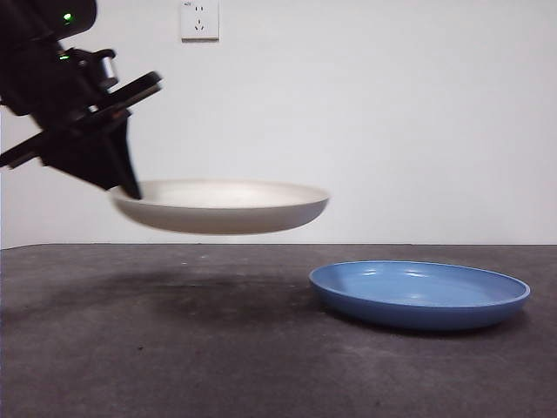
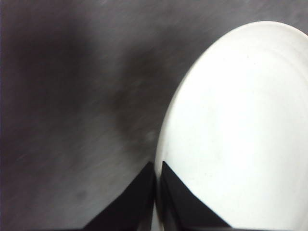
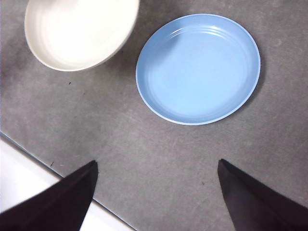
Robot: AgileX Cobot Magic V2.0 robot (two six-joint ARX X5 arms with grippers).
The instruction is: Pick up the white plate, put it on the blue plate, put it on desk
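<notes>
My gripper will lift both plates, and the white plate [image 1: 222, 207] will sit inside the blue plate and come along, because the blue plate's shallow raised rim [image 1: 419, 306] matches the white plate's shape.
The white plate [image 1: 222, 206] hangs level in the air above the desk [image 1: 174, 348], left of centre in the front view. My left gripper [image 1: 122, 178] is shut on its left rim; the left wrist view shows the two black jaws [image 2: 158, 187] pinching the edge of the white plate [image 2: 240, 134]. The blue plate [image 1: 419, 293] lies flat on the desk to the right, lower than the white one and apart from it. My right gripper [image 3: 156, 192] is open and holds nothing, high above the blue plate [image 3: 198, 68], with the white plate [image 3: 77, 31] also in its view.
A white wall with a socket [image 1: 199, 19] stands behind the desk. The desk's pale edge [image 3: 29, 178] shows in the right wrist view. The white plate's shadow [image 1: 200, 292] falls on the desk beneath it.
</notes>
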